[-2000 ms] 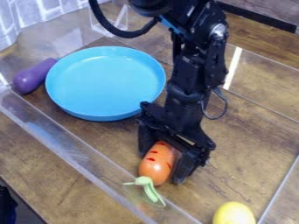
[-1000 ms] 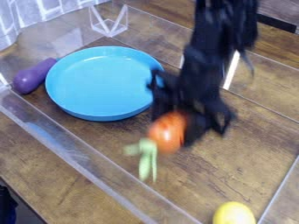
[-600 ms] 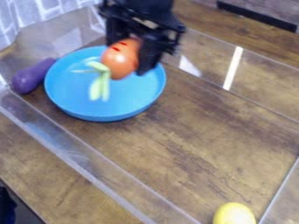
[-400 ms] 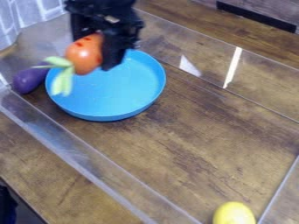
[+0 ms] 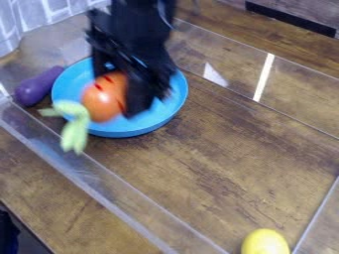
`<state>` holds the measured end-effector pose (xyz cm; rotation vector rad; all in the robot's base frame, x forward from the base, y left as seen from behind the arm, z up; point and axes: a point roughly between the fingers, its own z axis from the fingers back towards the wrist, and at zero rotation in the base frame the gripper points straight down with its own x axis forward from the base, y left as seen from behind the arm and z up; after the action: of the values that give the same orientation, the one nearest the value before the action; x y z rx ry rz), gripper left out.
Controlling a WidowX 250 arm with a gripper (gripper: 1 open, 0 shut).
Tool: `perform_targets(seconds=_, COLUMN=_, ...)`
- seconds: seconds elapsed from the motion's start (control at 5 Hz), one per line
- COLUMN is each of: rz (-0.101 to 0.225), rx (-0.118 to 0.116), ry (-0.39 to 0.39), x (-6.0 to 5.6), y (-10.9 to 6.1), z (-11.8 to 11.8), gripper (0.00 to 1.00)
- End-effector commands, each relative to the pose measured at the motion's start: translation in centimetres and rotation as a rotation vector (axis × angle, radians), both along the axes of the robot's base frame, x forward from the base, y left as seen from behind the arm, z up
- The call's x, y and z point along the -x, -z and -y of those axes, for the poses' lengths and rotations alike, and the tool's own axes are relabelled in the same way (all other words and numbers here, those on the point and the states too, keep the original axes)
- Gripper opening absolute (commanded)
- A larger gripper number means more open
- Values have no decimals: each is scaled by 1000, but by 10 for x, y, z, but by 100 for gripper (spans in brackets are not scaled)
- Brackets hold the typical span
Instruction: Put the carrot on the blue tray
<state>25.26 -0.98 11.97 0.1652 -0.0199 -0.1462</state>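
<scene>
The carrot's leafy top [image 5: 74, 133] hangs out past the blue tray's near rim [image 5: 138, 122]. My gripper should move back until the whole carrot is over the blue tray, and only then open.
The orange carrot [image 5: 105, 99] hangs in my gripper [image 5: 122, 91], its light green leafy top [image 5: 71, 127] trailing down to the left, blurred by motion. The gripper is shut on the carrot and stands over the near left part of the blue tray [image 5: 166, 102], a large round bright blue plate. The black arm [image 5: 133, 35] comes down from the top of the camera view and hides much of the tray's middle. I cannot tell whether the carrot touches the tray.
A purple eggplant [image 5: 36, 85] lies just left of the tray. A yellow lemon [image 5: 265, 242] sits at the bottom right. Clear plastic walls [image 5: 79, 169] border the wooden table on the front and left.
The gripper lifted the carrot from the table's front, swung it left and back across the tray, and now has come down and forward over the tray's near left part.
</scene>
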Motion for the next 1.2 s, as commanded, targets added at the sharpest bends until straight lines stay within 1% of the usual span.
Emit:
perform_targets(seconds=0.0, rz=44, rx=-3, ry=-12, x=-4, y=8, z=21, gripper=0)
perform_targets(seconds=0.2, rz=38, rx=-12, ry=-17, x=-5, y=32, z=31, gripper=0)
perform_targets(seconds=0.4, rz=39, rx=-25, ry=-20, x=-15, y=49, z=29, gripper=0)
perform_targets(seconds=0.6, rz=47, rx=-32, ry=-46, x=-22, y=35, z=22, gripper=0)
perform_targets(seconds=0.8, rz=59, rx=-53, ry=-52, x=-32, y=0, z=13, gripper=0)
perform_targets(seconds=1.0, rz=84, rx=-91, ry=-71, x=-42, y=-36, z=-5, gripper=0)
